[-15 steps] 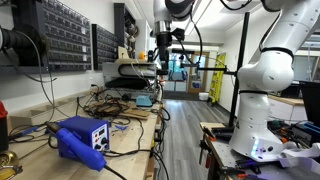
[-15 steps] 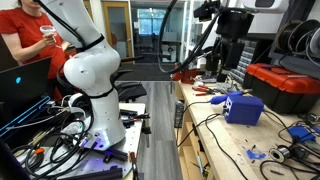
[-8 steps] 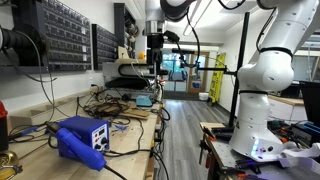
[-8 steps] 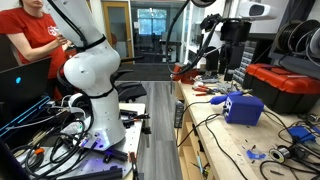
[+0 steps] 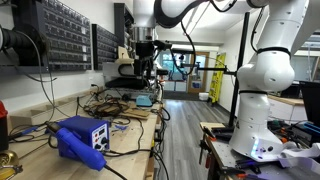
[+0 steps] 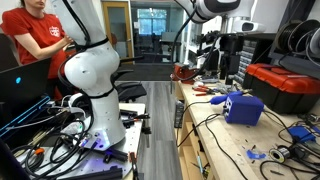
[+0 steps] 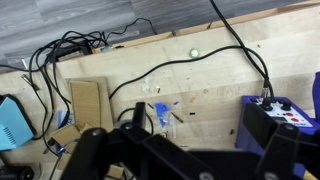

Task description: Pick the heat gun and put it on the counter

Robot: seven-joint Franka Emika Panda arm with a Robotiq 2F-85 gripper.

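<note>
Next, I move across past the station before coming down over the blue handpiece [image 5: 80,150], because my gripper hangs above the blue scraps [image 7: 163,112], well short of the heat gun.
The blue heat gun station [image 5: 84,130] stands on the wooden workbench [image 5: 130,130], with a blue handpiece [image 5: 80,148] lying in front of it. It shows as a blue box in an exterior view [image 6: 243,107] and at the right edge of the wrist view [image 7: 276,122]. My gripper [image 5: 143,66] hangs high above the bench by the blue scraps, just to the side of the station; it also shows in an exterior view [image 6: 232,62]. In the wrist view its dark fingers [image 7: 190,160] are spread apart with nothing between them.
Black cables [image 7: 150,75] run across the benchtop. A cardboard piece [image 7: 88,103], a light blue box [image 7: 12,120] and small blue scraps [image 7: 160,110] lie on it. A red case [image 6: 285,88] and parts drawers [image 5: 70,40] stand along the bench. A person in red [image 6: 35,35] is nearby.
My arm has swung sideways over the bench, carrying the gripper further across it. The station and the handpiece have not moved.
</note>
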